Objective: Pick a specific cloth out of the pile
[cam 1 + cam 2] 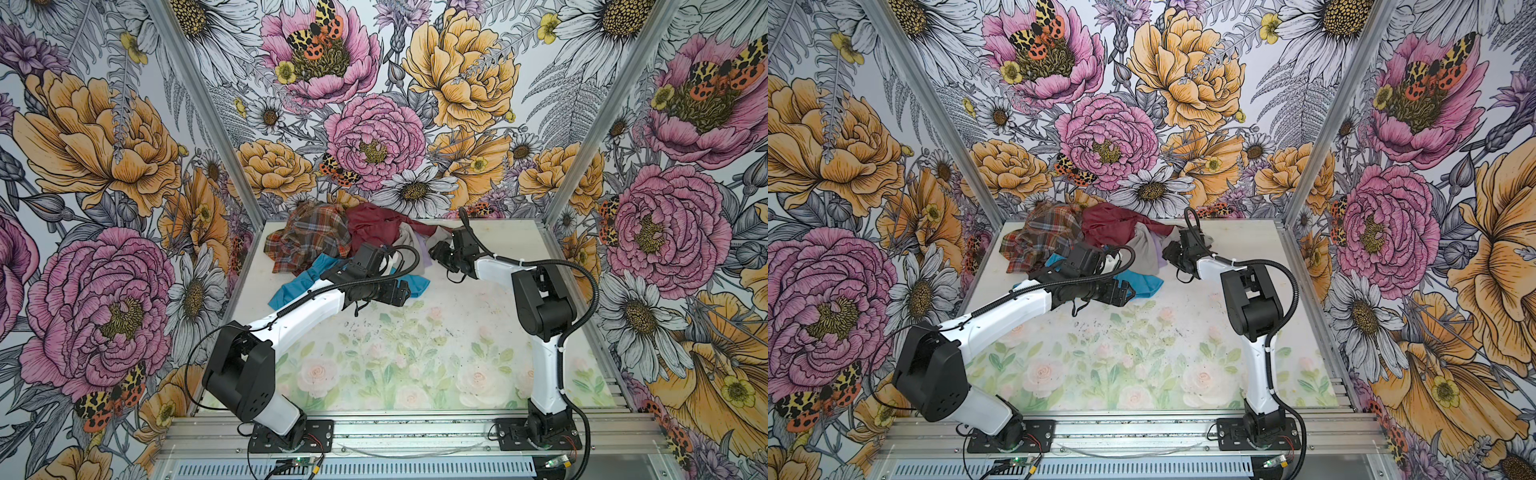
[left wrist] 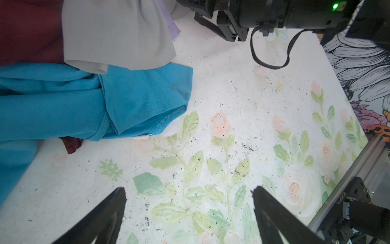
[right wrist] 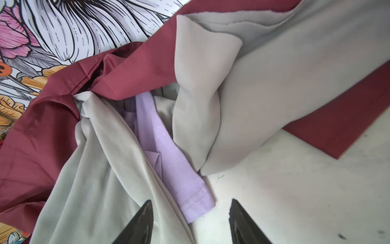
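The lilac cloth (image 3: pixel 167 162) is mostly covered by the grey garment (image 3: pixel 129 160), but its hem end sticks out between the fingers of the robot's right gripper, so that gripper should next go straight down and close on the lilac hem end.
The pile (image 1: pixel 332 241) lies at the back of the table: brown-orange plaid (image 1: pixel 307 241), maroon (image 1: pixel 374 226), light grey (image 1: pixel 409 241) and bright blue (image 1: pixel 299 282) garments. The pale lilac cloth (image 3: pixel 168 164) pokes out between folds of the grey one, its stitched hem end lying on the table. A strip of it shows in a top view (image 1: pixel 1156 249). My right gripper (image 3: pixel 191 200) is open, and its fingertips straddle that hem end without touching it. My left gripper (image 2: pixel 188 189) is open wide over bare table, just in front of the blue garment (image 2: pixel 126 95).
The table (image 1: pixel 415 353) is a pale floral mat inside flowered walls. A maroon sleeve (image 3: pixel 341 126) lies flat beside the grey garment (image 3: pixel 274 95). The right arm's wrist (image 2: pixel 263 17) hangs close above the left gripper's field. A metal rail (image 1: pixel 415 432) runs along the front.
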`<state>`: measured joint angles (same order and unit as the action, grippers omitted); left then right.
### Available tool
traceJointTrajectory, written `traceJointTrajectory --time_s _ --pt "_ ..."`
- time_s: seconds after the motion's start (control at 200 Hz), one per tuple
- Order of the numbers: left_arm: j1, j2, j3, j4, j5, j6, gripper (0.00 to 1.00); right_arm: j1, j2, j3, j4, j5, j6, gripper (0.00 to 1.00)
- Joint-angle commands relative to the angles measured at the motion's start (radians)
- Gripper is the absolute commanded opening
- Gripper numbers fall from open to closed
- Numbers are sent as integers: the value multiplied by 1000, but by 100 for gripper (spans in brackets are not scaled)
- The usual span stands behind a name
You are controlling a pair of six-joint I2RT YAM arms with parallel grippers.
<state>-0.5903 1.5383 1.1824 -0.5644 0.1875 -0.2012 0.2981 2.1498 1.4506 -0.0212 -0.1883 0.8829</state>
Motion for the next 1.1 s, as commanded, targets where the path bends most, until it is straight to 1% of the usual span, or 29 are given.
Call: traceJointTrajectory --time_s 0.0,0.66,1.096 --pt "-10 7 28 -9 -31 19 95 10 30 29 -11 9 5 58" --pt "-1 0 28 -9 -51 18 94 39 111 77 -7 42 16 45" --pt "4 6 29 -9 -59 18 93 58 153 85 3 49 25 33"
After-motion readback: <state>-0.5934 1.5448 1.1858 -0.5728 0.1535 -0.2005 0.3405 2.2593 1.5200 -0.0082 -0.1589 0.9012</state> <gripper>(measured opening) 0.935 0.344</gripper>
